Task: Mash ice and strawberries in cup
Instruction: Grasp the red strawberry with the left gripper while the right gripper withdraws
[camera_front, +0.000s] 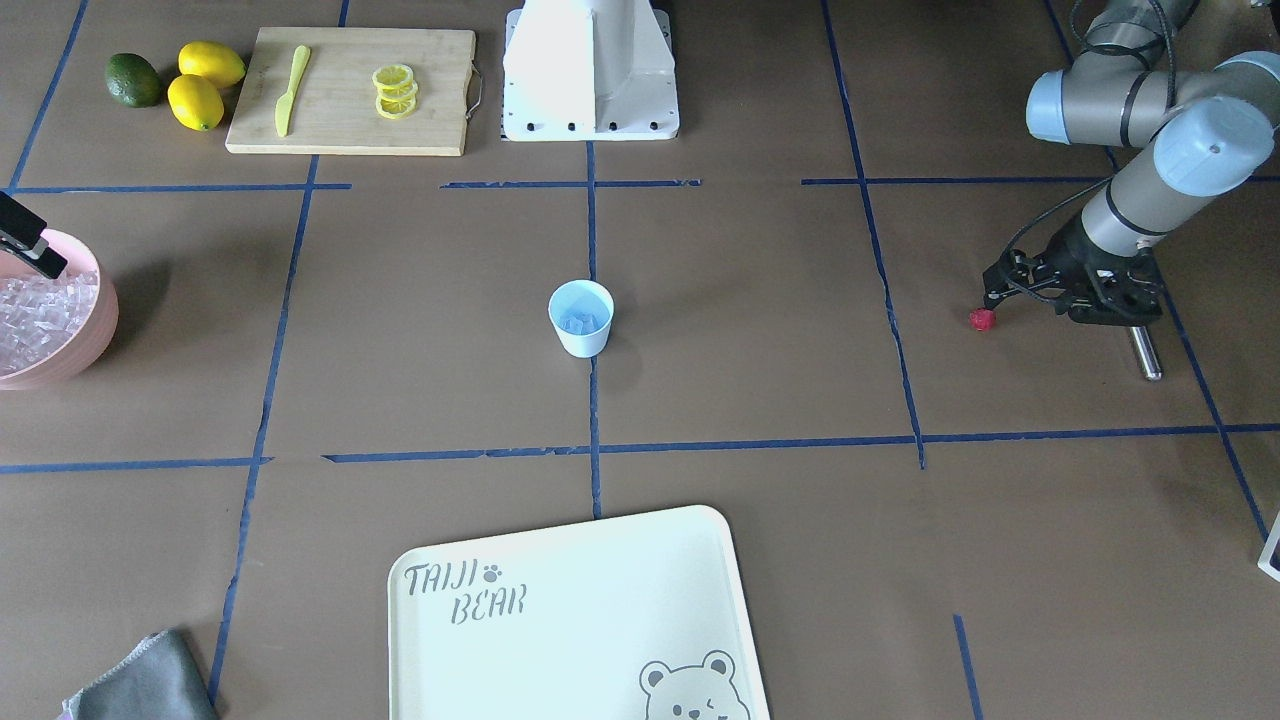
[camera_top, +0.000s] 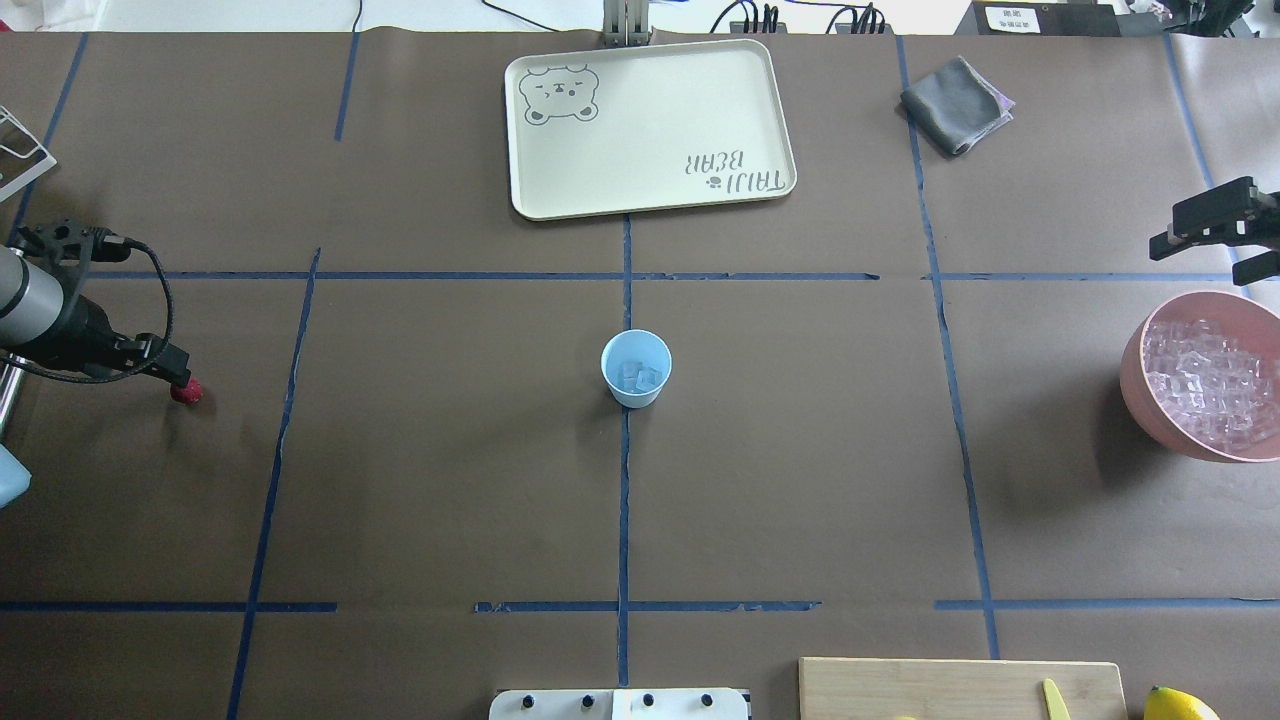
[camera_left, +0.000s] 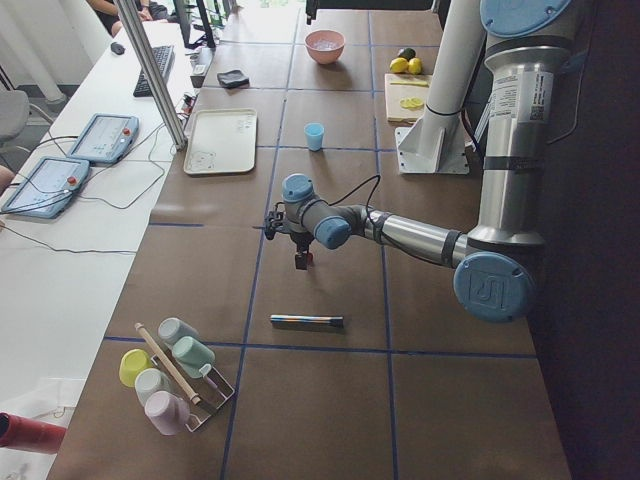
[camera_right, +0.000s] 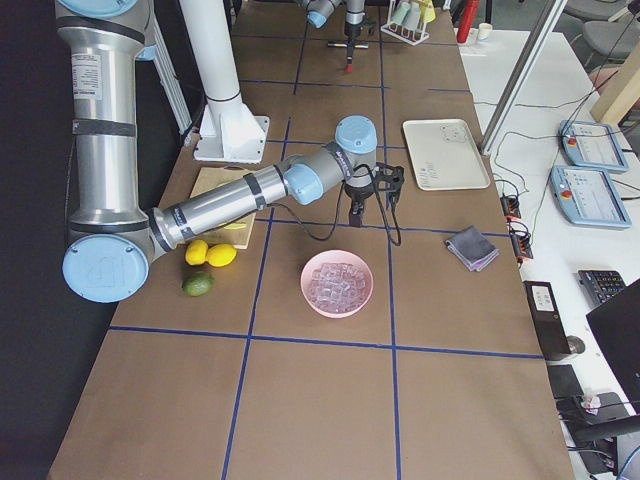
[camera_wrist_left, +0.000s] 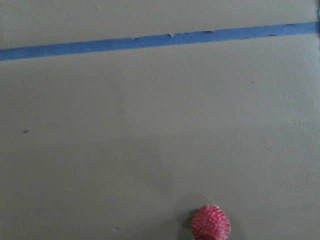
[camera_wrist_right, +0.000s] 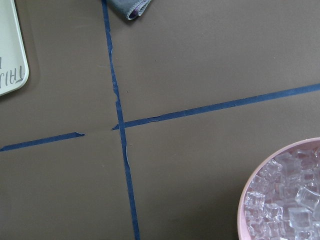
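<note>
My gripper will drop the strawberry (camera_front: 981, 319) into the light-blue cup, and it should come to rest next to the ice cubes (camera_front: 581, 323), below the cup's rim, because they sit low in the cup.
The light-blue cup (camera_front: 581, 318) stands upright at the table's middle with a few ice cubes (camera_top: 640, 377) in it. Many more ice cubes (camera_top: 1210, 385) fill a pink bowl (camera_top: 1135, 375) at the robot's right. One tiny red strawberry (camera_front: 982, 319) lies on the table at the robot's left, and shows at the bottom of the left wrist view (camera_wrist_left: 210, 223). My left gripper (camera_front: 990, 297) hangs right over it, fingertips close above the berry; I cannot tell its opening. My right gripper (camera_top: 1166, 228) is open and empty, beyond the pink bowl's far rim.
A cream bear tray (camera_top: 650, 130) and a grey cloth (camera_top: 955, 105) lie on the far side. A cutting board (camera_front: 350, 90) holds lemon slices and a yellow knife, with lemons and an avocado beside it. A metal rod (camera_front: 1145, 352) lies by the left arm.
</note>
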